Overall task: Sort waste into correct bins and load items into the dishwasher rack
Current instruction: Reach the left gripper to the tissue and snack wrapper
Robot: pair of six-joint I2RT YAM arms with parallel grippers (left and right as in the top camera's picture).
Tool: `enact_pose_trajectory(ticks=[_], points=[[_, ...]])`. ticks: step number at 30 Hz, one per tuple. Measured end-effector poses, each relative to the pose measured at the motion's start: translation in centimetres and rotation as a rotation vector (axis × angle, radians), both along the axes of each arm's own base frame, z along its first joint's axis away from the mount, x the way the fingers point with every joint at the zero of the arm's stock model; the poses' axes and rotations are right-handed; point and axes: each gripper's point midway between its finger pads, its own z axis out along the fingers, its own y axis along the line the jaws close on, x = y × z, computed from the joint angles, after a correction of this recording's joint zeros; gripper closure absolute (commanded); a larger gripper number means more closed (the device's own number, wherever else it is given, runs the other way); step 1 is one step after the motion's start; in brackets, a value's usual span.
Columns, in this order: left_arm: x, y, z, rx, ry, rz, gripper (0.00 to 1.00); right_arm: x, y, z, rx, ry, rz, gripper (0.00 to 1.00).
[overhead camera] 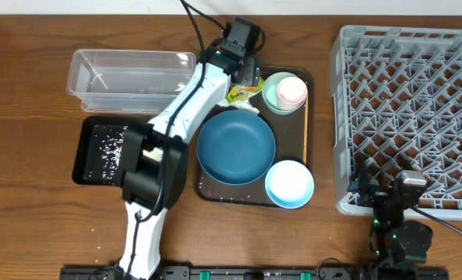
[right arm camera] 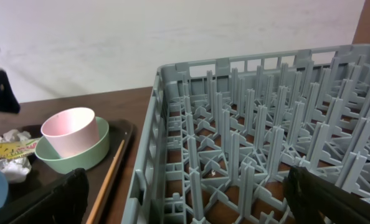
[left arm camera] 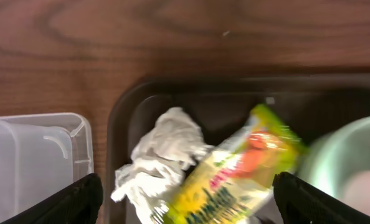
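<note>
The yellow-green wrapper's near end [left arm camera: 205, 200] is between my left gripper's open fingers. I should keep going down until they straddle it and the white tissue [overhead camera: 249, 106], then close.
My left gripper [overhead camera: 247, 78] [left arm camera: 186, 204] is open and hovers over the crumpled white tissue [left arm camera: 163, 155] and the yellow-green wrapper [overhead camera: 239, 95] [left arm camera: 235, 180] at the far left corner of the brown serving tray [overhead camera: 309, 78]. On that tray lie the dark blue plate [overhead camera: 236, 146], the light blue bowl [overhead camera: 289, 184], the mint green bowl [overhead camera: 271, 97] [right arm camera: 73, 158] with the pink cup [overhead camera: 292, 91] [right arm camera: 70, 130] inside it, and the wooden stick [overhead camera: 306, 132] [right arm camera: 107, 180]. My right gripper [overhead camera: 397, 193] [right arm camera: 185, 199] is open and empty at the near left corner of the grey rack [overhead camera: 410, 101] [right arm camera: 253, 124].
The clear tub [overhead camera: 130, 74] [left arm camera: 29, 162] stands left of the serving tray. The black tray [overhead camera: 87, 167], with rice grains [overhead camera: 110, 148] scattered in it, sits in front of the tub, partly under my left arm. A few grains lie on the table near it.
</note>
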Motion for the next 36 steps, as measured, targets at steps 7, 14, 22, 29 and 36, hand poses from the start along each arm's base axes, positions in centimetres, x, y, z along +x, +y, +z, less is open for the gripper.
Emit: enact_pose_trajectory(ticks=[7,14,22,29,36], points=[[0.0,1.1,-2.7,0.026,0.054,0.014,0.11,0.0,0.0,0.0,0.0,0.0,0.0,0.01],[-0.6,0.3,-3.0,-0.007,0.084,-0.01,0.11,0.0,0.0,0.0,0.0,0.0,0.0,0.01],[-1.8,0.8,-4.7,0.008,0.133,-0.013,0.11,0.0,0.0,0.0,0.0,0.0,0.0,0.01],[-2.1,0.9,-5.1,0.012,0.142,-0.012,0.11,0.0,0.0,0.0,0.0,0.0,0.0,0.01],[-2.3,0.9,-6.3,0.018,0.165,-0.013,0.13,0.0,0.0,0.0,0.0,0.0,0.0,0.01]])
